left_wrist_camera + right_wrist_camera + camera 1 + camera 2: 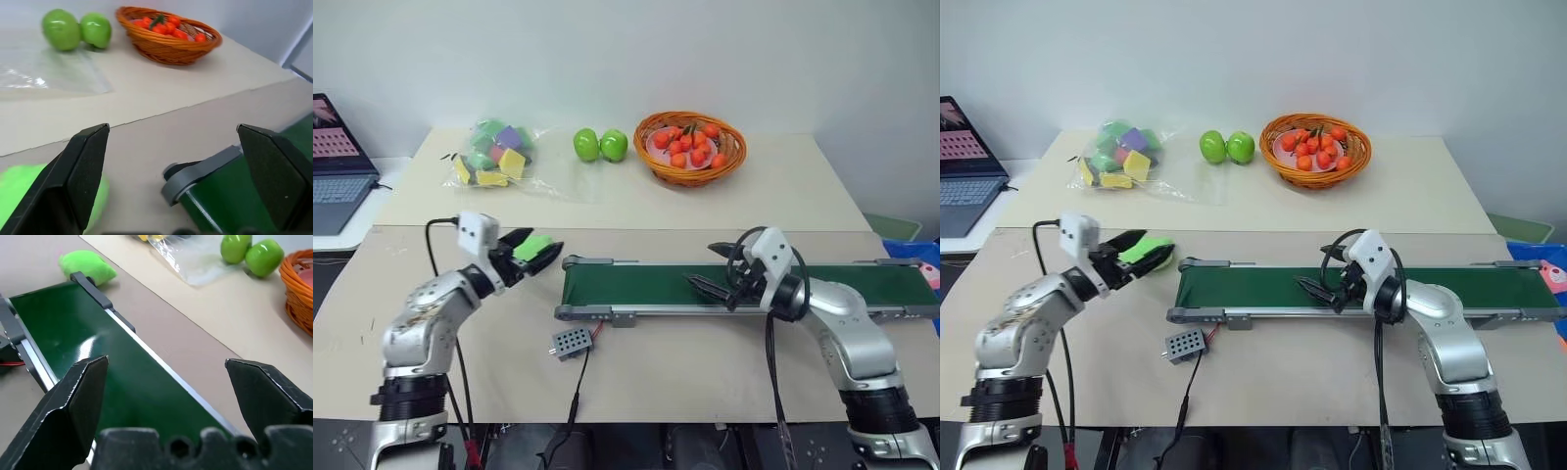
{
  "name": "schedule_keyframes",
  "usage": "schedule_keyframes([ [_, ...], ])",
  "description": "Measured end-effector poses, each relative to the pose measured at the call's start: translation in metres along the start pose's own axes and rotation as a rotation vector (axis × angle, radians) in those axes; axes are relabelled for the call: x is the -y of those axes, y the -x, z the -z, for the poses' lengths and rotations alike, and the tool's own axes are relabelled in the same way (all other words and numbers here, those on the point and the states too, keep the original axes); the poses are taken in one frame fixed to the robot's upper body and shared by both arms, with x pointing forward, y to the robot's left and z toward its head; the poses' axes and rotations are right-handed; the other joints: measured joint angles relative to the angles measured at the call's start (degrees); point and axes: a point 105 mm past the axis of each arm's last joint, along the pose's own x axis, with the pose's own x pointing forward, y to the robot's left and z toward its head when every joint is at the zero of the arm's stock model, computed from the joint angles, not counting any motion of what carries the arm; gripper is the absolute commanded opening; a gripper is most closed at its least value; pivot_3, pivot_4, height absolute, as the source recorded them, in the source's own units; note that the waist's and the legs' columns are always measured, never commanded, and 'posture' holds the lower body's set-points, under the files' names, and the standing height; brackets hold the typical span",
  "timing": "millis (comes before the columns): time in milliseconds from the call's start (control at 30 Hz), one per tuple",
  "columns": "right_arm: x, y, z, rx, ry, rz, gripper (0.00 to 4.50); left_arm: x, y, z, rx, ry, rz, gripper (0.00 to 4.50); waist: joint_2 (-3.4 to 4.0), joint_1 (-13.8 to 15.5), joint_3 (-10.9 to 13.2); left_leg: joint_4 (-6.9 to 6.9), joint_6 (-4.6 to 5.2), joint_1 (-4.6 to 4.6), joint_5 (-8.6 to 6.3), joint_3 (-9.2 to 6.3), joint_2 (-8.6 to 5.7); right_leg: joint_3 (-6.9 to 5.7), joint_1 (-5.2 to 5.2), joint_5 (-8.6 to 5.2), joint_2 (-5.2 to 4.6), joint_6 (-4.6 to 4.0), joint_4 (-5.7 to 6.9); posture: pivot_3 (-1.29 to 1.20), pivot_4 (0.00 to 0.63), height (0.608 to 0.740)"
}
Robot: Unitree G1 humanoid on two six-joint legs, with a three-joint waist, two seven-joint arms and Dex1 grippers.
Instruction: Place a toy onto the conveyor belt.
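The conveyor belt [641, 285] should move the toy toward my right gripper when I put it down, because a red wire [598, 330] connects the grey box to the belt.
The toy [532, 246], a lime-green plush, lies on the tan table just off the left end of the conveyor belt [646, 284], a long dark green belt in a grey frame. My left gripper [530, 252] is open and level at the toy. In the left wrist view one finger [73, 181] covers part of the toy [14, 191], and most of the plush lies to that finger's outer side. My right gripper [713, 269] hangs open over the middle of the belt with nothing between its fingers. The right wrist view shows the toy [87, 265] resting beside the belt's end roller.
On the far table are a clear bag of foam blocks [494, 152], two green apples [600, 145] and a wicker basket of orange fruit [690, 145]. A laptop [337, 162] sits at the far left. A small grey box [571, 342] with cables lies in front of the belt.
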Motion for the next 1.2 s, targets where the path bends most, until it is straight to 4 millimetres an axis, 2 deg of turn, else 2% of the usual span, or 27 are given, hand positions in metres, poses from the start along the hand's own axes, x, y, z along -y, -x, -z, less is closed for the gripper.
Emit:
schedule_keyframes([
  [133, 0.001, -0.005, -0.016, 0.050, 0.005, -0.050, 4.50, -0.011, 0.023, 0.024, -0.055, 0.158, -0.057, 4.45, 0.00, -0.10, 0.00, 0.00, 0.00, 0.00, 0.00, 0.00, 0.00, 0.00, 0.00, 0.00, -0.01, 0.00, 0.02, 0.00, 0.150, 0.738],
  [300, 0.000, -0.009, -0.037, 0.116, -0.033, -0.114, 4.50, -0.026, 0.043, 0.077, -0.203, 0.389, -0.179, 4.45, 0.00, 0.12, 0.00, 0.01, -0.01, 0.04, 0.00, -0.02, 0.00, -0.02, 0.01, 0.00, -0.01, 0.00, 0.00, 0.00, 0.150, 0.738],
  [400, -0.007, -0.010, -0.041, 0.140, -0.076, -0.159, 4.50, -0.028, 0.046, 0.096, -0.154, 0.618, -0.225, 4.45, -0.01, 0.26, 0.00, 0.05, -0.01, 0.02, 0.01, -0.03, -0.01, -0.04, 0.02, 0.00, -0.04, 0.00, 0.02, 0.00, 0.150, 0.738],
  [600, -0.014, -0.010, -0.047, 0.151, -0.084, -0.193, 4.50, -0.032, 0.031, 0.093, -0.096, 0.809, -0.237, 4.45, -0.02, 0.33, -0.03, 0.12, -0.04, 0.12, 0.02, -0.04, -0.04, -0.04, 0.10, 0.01, -0.05, -0.02, 0.06, 0.00, 0.150, 0.738],
  [800, -0.017, -0.007, -0.051, 0.136, -0.071, -0.197, 4.50, -0.043, 0.009, 0.090, -0.025, 0.966, -0.257, 4.45, -0.02, 0.40, -0.06, 0.12, -0.05, 0.29, 0.03, -0.06, -0.08, -0.03, 0.22, 0.03, -0.05, -0.05, 0.10, 0.00, 0.150, 0.738],
  [1100, -0.017, -0.001, -0.053, 0.120, -0.073, -0.170, 4.50, -0.064, -0.022, 0.074, 0.118, 1.184, -0.301, 4.45, -0.07, 0.11, -0.08, 0.12, -0.10, 0.08, 0.06, -0.10, -0.10, -0.05, 0.08, 0.04, -0.05, -0.06, 0.07, 0.00, 0.150, 0.738],
  [1200, -0.019, -0.001, -0.055, 0.120, -0.076, -0.169, 4.50, -0.065, -0.035, 0.061, 0.159, 1.210, -0.275, 4.45, -0.07, 0.11, -0.08, 0.12, -0.11, 0.06, 0.06, -0.10, -0.10, -0.05, 0.08, 0.04, -0.06, -0.06, 0.06, 0.00, 0.150, 0.738],
])
